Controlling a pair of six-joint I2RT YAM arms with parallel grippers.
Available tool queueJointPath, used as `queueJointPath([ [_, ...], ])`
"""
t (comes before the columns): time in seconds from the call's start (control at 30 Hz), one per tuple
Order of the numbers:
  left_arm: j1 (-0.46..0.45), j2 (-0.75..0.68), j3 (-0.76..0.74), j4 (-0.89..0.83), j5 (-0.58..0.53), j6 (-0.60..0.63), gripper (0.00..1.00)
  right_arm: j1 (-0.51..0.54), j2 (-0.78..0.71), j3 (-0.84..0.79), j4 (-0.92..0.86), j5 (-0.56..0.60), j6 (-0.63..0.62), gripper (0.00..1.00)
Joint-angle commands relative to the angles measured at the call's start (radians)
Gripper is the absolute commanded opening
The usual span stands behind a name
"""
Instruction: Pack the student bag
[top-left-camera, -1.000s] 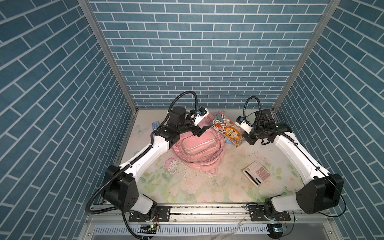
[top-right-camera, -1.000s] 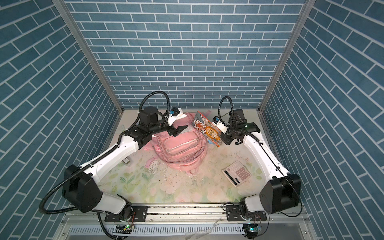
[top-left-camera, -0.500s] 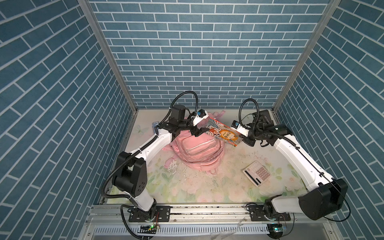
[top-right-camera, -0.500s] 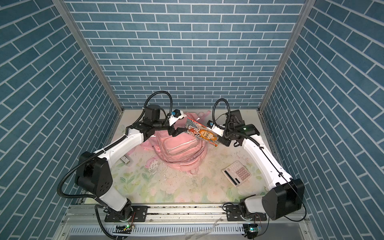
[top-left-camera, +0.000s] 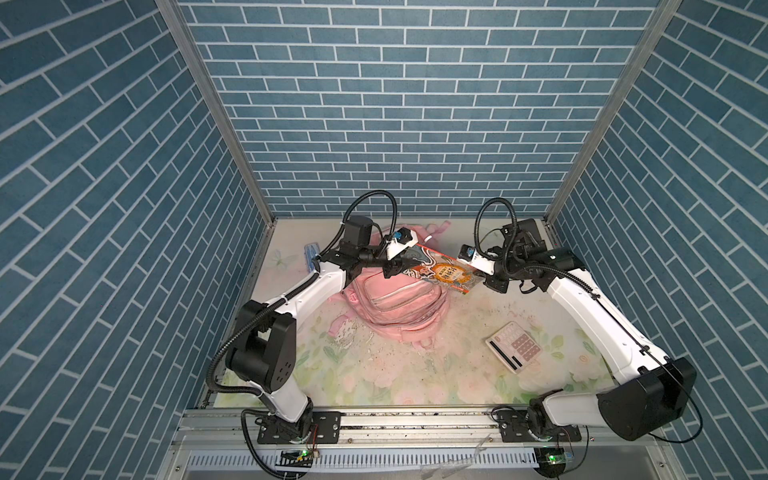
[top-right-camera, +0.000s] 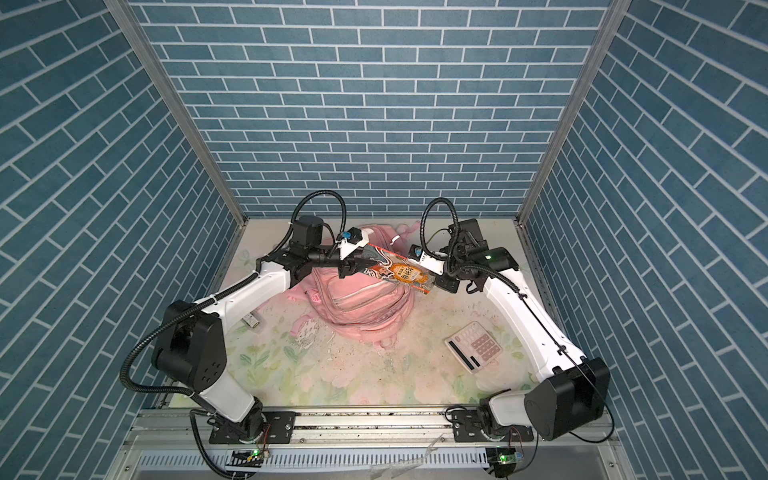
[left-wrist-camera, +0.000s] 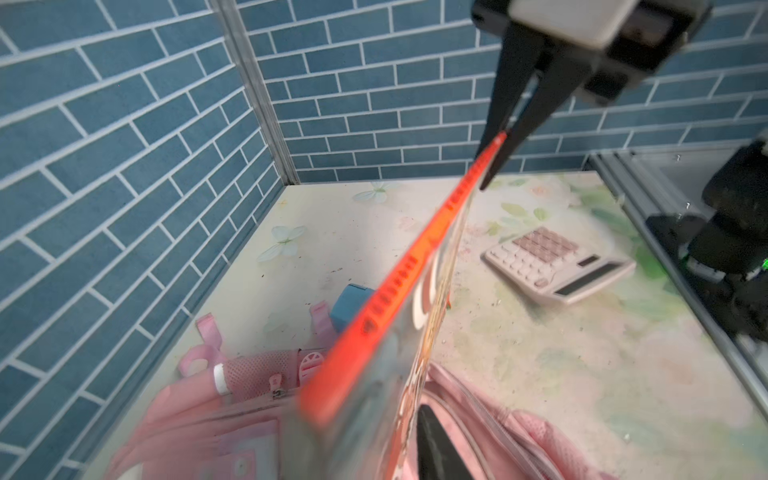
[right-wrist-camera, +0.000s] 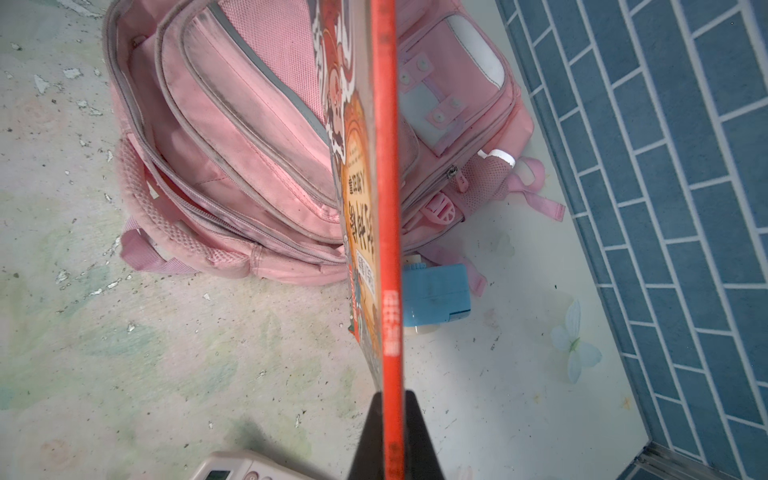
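Note:
The bag's opening has the bag's front lying flat (top-left-camera: 388, 293) over it. My right gripper alone should take the book (top-left-camera: 444, 272), so that my left gripper can lift the bag's front.
The pink student bag (top-left-camera: 399, 299) (top-right-camera: 365, 299) lies on the floral mat with its front pockets up, and shows in both wrist views too (left-wrist-camera: 199, 415) (right-wrist-camera: 249, 124). Above it hangs a colourful book with an orange spine (top-left-camera: 444, 272) (top-right-camera: 399, 272) (right-wrist-camera: 386, 208). My right gripper (top-left-camera: 484, 277) (right-wrist-camera: 386, 436) is shut on the book's right end, one finger on each side of the spine. My left gripper (top-left-camera: 395, 268) (top-right-camera: 349, 268) sits at the book's left end. One black finger (left-wrist-camera: 434, 449) lies close against the cover; the book hides the other.
A pink-keyed calculator (top-left-camera: 514, 347) (top-right-camera: 478, 345) lies on the mat to the right of the bag. A blue box (right-wrist-camera: 436, 299) (left-wrist-camera: 351, 299) stands by the bag's straps near the back wall. Blue brick walls close in the back and sides.
The right gripper has carried the book leftward and laid it flatter above the bag. The left gripper has reached the book's left end and its jaws have narrowed around it.

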Motion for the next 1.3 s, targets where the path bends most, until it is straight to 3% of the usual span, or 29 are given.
queueJointPath([
  [0.0,-0.012,-0.022,0.0,-0.019,0.048,0.035,0.17,0.005,-0.014,0.034,-0.002,-0.06,-0.038,0.0],
  [0.1,-0.016,-0.027,0.004,-0.068,0.067,0.08,0.0,0.005,-0.014,0.032,0.018,-0.082,-0.022,0.0],
  [0.23,-0.017,-0.034,0.026,-0.122,0.07,0.09,0.0,0.004,-0.023,0.017,0.051,-0.074,0.002,0.0],
  [0.3,-0.015,-0.034,0.044,-0.135,0.089,0.073,0.0,0.002,-0.03,0.0,0.082,-0.042,0.039,0.23],
  [0.47,0.001,-0.044,0.092,-0.123,0.153,-0.024,0.0,-0.091,-0.111,-0.094,0.264,-0.115,0.18,0.6],
  [0.63,0.006,-0.076,0.122,-0.111,0.151,-0.093,0.0,-0.268,-0.278,-0.298,0.561,-0.312,0.395,0.83],
  [0.87,0.003,-0.106,0.122,-0.031,0.197,-0.214,0.0,-0.327,-0.399,-0.502,0.818,-0.525,0.572,0.88],
  [0.97,-0.003,-0.125,0.137,-0.069,0.194,-0.22,0.0,-0.327,-0.385,-0.534,0.879,-0.59,0.645,0.84],
  [1.13,-0.005,-0.161,0.126,-0.063,0.218,-0.262,0.0,-0.327,-0.411,-0.642,1.153,-0.655,0.795,0.82],
  [1.27,-0.017,-0.167,0.13,-0.091,0.218,-0.268,0.0,-0.327,-0.392,-0.63,1.149,-0.746,0.82,0.73],
])
